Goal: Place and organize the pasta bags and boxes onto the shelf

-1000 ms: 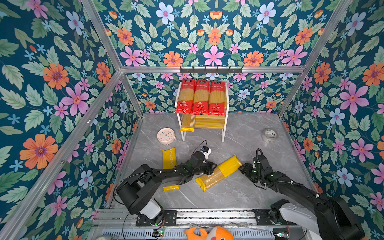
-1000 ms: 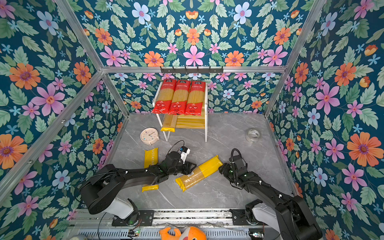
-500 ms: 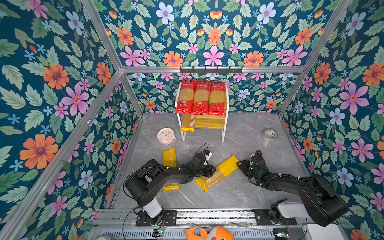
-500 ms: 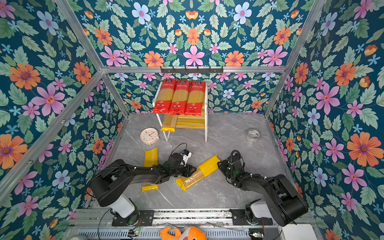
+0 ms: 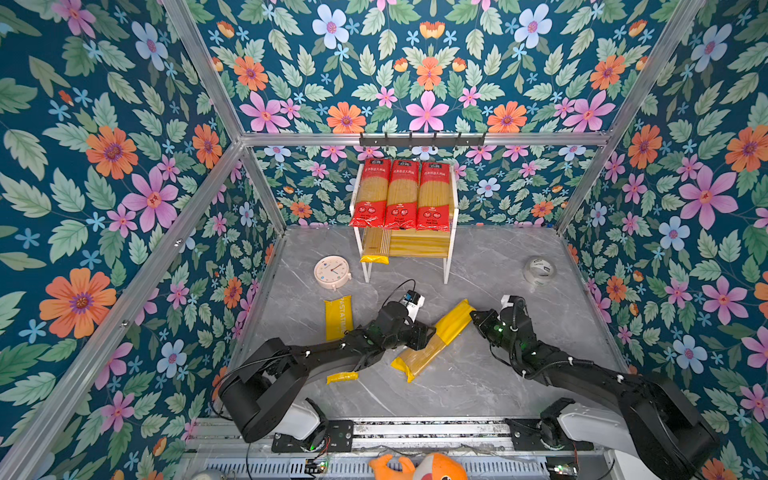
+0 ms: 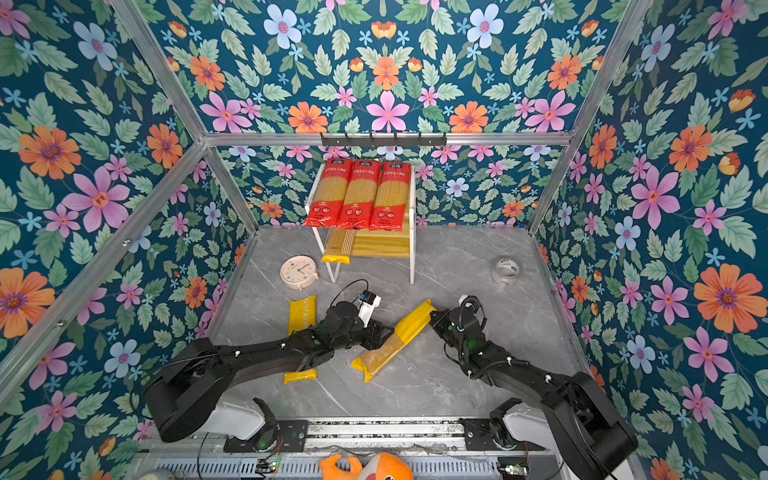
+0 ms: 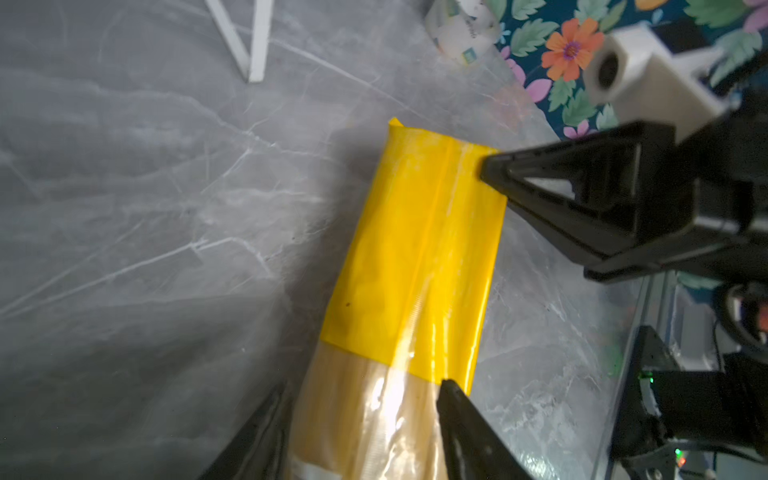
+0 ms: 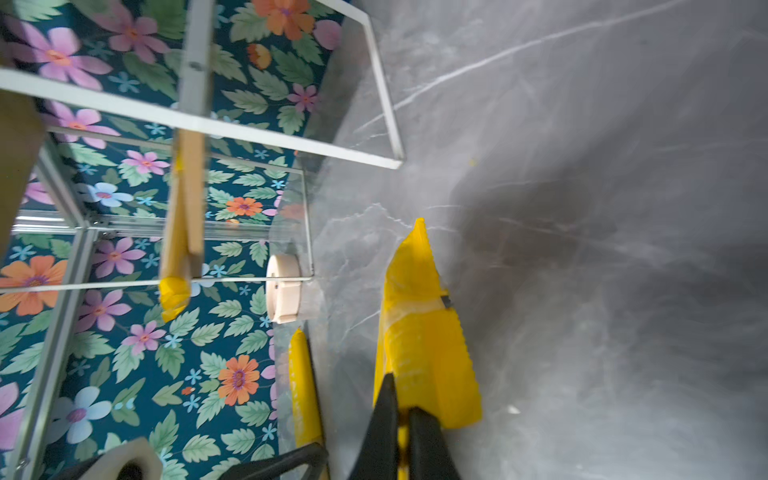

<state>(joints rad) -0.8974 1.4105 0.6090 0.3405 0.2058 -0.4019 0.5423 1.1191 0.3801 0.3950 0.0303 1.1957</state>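
Observation:
The yellow packet is lying diagonally with its plain seamed back facing up, so the robot's left gripper should grip its clear middle and flip it label up before putting it on the shelf.
Three red-ended pasta packets lie side by side on the shelf's top tier. One yellow packet lies on the lower tier at the left. A second yellow packet lies diagonally on the table. My left gripper is open, its fingers either side of the packet's clear middle. My right gripper is shut on that packet's yellow far end. A third yellow packet lies partly under my left arm.
A round pink clock lies left of the shelf's legs. A tape roll sits at the back right. A black hook rail runs above the shelf. An orange plush toy lies at the front edge.
My right gripper has moved left to the diagonal packet's far end and shut on it. My left gripper's jaws have widened around the packet's middle.

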